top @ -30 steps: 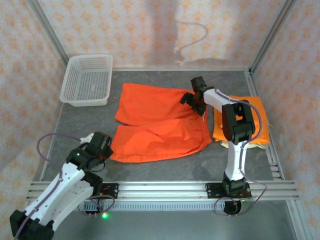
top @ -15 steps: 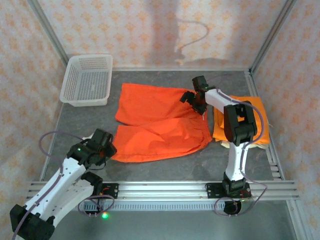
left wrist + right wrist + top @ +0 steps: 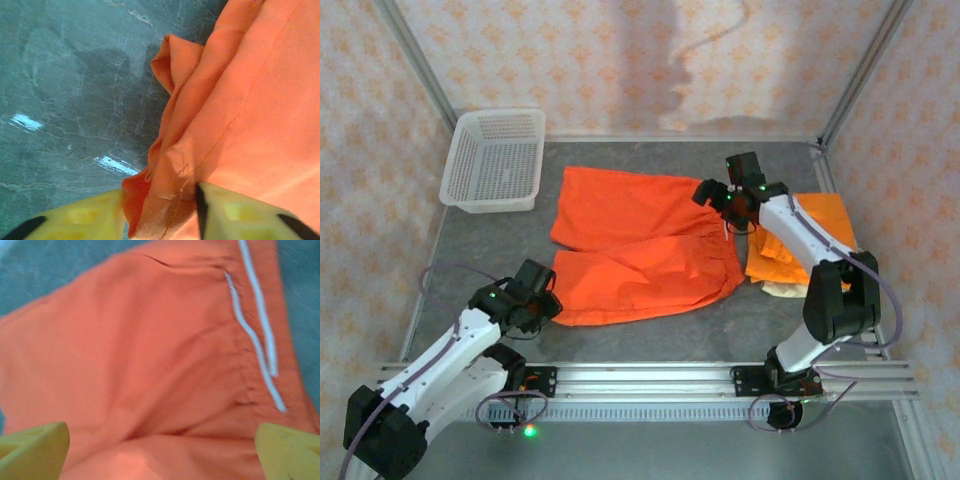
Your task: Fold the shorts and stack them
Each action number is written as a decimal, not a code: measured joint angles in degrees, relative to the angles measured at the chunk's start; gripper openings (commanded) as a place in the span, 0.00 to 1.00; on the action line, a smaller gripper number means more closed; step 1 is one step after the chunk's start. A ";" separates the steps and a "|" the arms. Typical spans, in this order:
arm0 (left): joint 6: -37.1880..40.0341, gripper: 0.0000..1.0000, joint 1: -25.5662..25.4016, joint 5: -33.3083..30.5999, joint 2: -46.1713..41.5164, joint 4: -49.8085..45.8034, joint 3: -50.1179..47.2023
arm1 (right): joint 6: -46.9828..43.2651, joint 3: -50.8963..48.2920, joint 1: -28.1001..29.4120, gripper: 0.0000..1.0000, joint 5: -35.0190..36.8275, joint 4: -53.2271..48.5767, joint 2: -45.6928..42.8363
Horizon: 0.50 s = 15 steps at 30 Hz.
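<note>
A notch separates the two hems, so the near leg of the orange shorts will fold over and the far leg will stay spread when the robot lifts.
Bright orange shorts lie spread flat in the middle of the dark table. My left gripper is at their lower left hem corner. In the left wrist view a bunched fold of the orange shorts fills the gap between the yellow fingers of that left gripper, which is shut on it. My right gripper hovers over the waistband at the right, open. The right wrist view shows the right gripper wide apart above orange cloth and a white drawstring. Another folded orange pair rests on beige shorts at the right.
A white mesh basket stands at the back left. Metal frame posts and papered walls close in the sides and back. An aluminium rail runs along the front edge. Bare table shows left of the shorts.
My left gripper moved right onto the hem corner, opened, then began to close around the cloth. My right arm swung its elbow out to the right and its gripper shifted slightly right, staying open.
</note>
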 measured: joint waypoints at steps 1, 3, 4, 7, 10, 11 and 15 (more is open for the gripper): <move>0.20 0.19 0.00 0.02 0.37 0.39 0.02 | -0.26 -2.08 0.00 0.95 0.66 -0.79 -1.33; 0.39 0.10 0.00 -0.33 0.98 0.72 0.09 | -0.52 -5.97 0.00 0.93 1.79 -2.27 -4.13; 0.87 0.07 0.00 -0.68 1.29 0.66 0.26 | -0.52 -8.02 0.00 0.91 2.40 -3.13 -5.81; 1.73 0.01 0.00 -2.12 1.92 0.20 2.23 | -0.20 -13.62 0.00 0.87 3.54 -4.83 -10.75; 2.64 0.01 0.00 -3.34 1.95 0.20 4.70 | 0.63 -18.62 0.00 0.77 4.09 -6.10 -14.53; 2.80 0.01 0.00 -3.78 1.97 0.22 5.18 | 1.09 -20.09 0.02 0.76 4.13 -6.25 -15.41; 3.93 0.01 0.00 -5.66 2.99 0.13 6.40 | 3.34 -25.03 1.42 0.74 4.48 -6.73 -17.29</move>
